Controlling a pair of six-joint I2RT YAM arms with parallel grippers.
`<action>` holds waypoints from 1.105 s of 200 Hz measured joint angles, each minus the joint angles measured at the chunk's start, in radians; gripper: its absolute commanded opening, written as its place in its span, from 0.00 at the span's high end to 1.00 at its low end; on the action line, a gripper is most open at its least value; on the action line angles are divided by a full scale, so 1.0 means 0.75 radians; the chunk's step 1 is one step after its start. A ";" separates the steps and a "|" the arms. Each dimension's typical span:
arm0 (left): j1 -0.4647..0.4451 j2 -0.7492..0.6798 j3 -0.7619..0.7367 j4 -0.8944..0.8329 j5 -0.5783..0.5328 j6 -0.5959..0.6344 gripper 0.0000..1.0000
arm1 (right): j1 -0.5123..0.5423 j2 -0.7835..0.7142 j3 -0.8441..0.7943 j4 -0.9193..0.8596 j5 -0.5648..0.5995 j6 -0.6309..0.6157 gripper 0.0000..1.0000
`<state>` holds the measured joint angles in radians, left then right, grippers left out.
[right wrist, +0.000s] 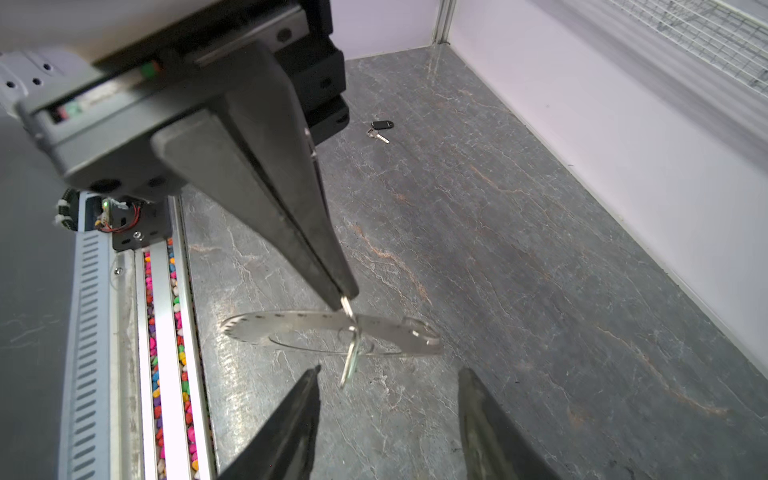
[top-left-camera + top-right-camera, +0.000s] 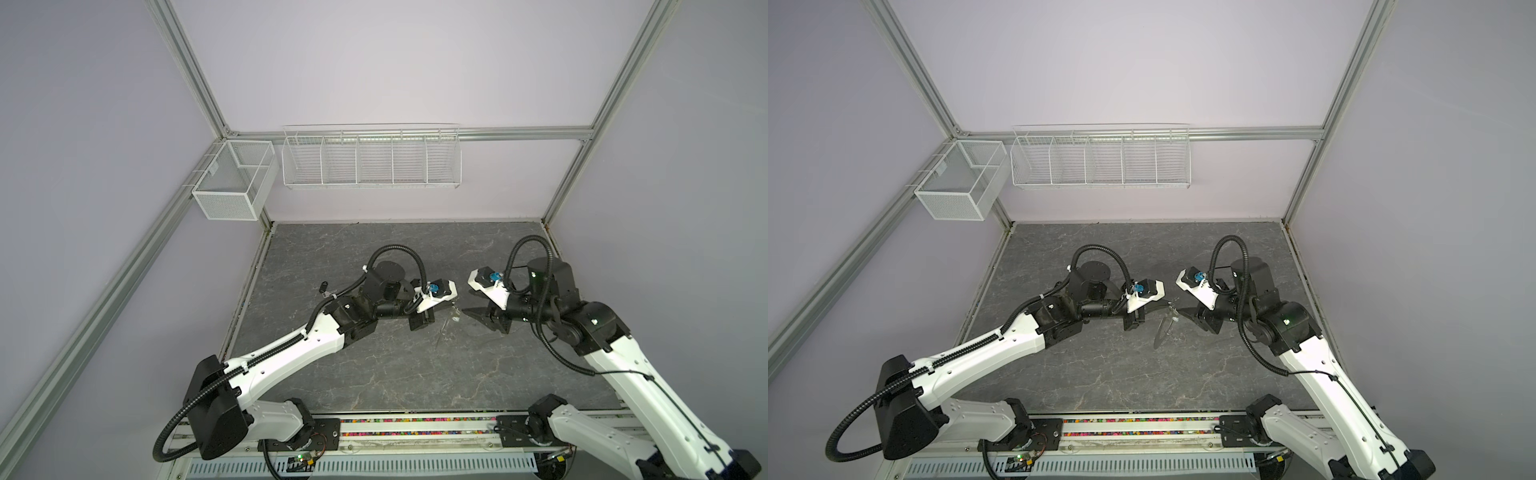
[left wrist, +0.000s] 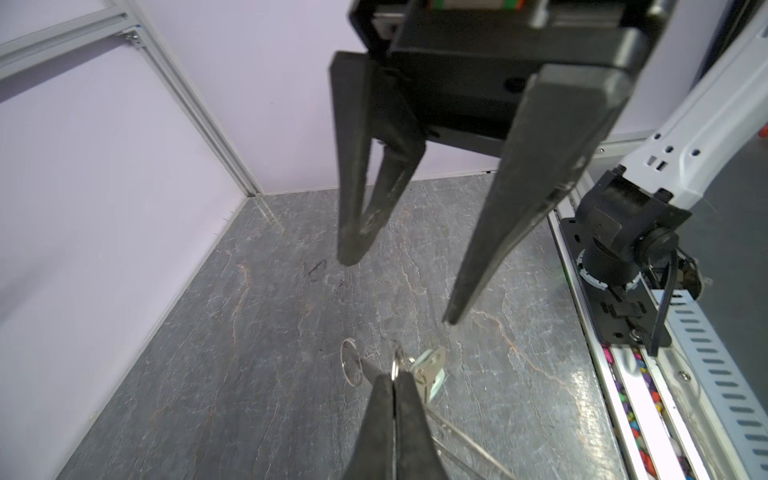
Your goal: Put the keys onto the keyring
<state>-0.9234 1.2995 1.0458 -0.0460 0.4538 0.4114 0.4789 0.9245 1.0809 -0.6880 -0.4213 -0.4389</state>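
Observation:
The key with the mint tag hangs loose from the loop in my left gripper (image 1: 348,308). I should grasp the mint tag (image 1: 352,364) with my right gripper before my left gripper opens.
The keyring (image 1: 291,328), a long, thin loop of metal wire, hangs tilted above the table from a small wire loop (image 1: 347,308). My left gripper (image 3: 395,376) is shut on that loop. The mint-headed key (image 1: 351,365) dangles from the same loop, under the keyring; the left wrist view shows this key (image 3: 432,370) right beside my fingertips. In both top views the keyring (image 2: 442,332) (image 2: 1163,332) hangs between the arms. My right gripper (image 1: 390,372) stands open just short of the hanging key, holding nothing. The black-headed key (image 1: 380,129) (image 2: 324,286) lies on the table behind the left arm.
The dark marbled table (image 2: 374,374) ends at lilac walls on three sides. Two white wire baskets (image 2: 370,158) (image 2: 232,183) hang on the rails, one at the back and one on the left wall. A metal rail with coloured beads (image 2: 415,428) runs along the front edge between the arm bases.

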 measured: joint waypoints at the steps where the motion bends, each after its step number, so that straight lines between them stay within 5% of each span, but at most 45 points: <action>1: 0.001 -0.001 -0.002 0.005 -0.001 -0.004 1.00 | 0.000 -0.003 -0.003 0.004 -0.002 0.004 0.45; 89: 0.018 -0.075 -0.124 0.415 -0.027 -0.253 1.00 | -0.007 0.147 -0.020 0.198 -0.095 0.166 0.52; 162: 0.018 -0.076 -0.144 0.512 -0.057 -0.299 1.00 | -0.009 0.181 0.005 0.260 -0.188 0.188 0.86; 221: 0.018 -0.074 -0.159 0.559 -0.062 -0.329 1.00 | -0.009 0.249 0.049 0.251 -0.264 0.167 0.92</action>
<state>-0.9096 1.2438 0.9264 0.3733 0.4072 0.1646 0.4725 1.1110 1.1175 -0.4995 -0.6193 -0.3138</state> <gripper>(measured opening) 0.049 0.088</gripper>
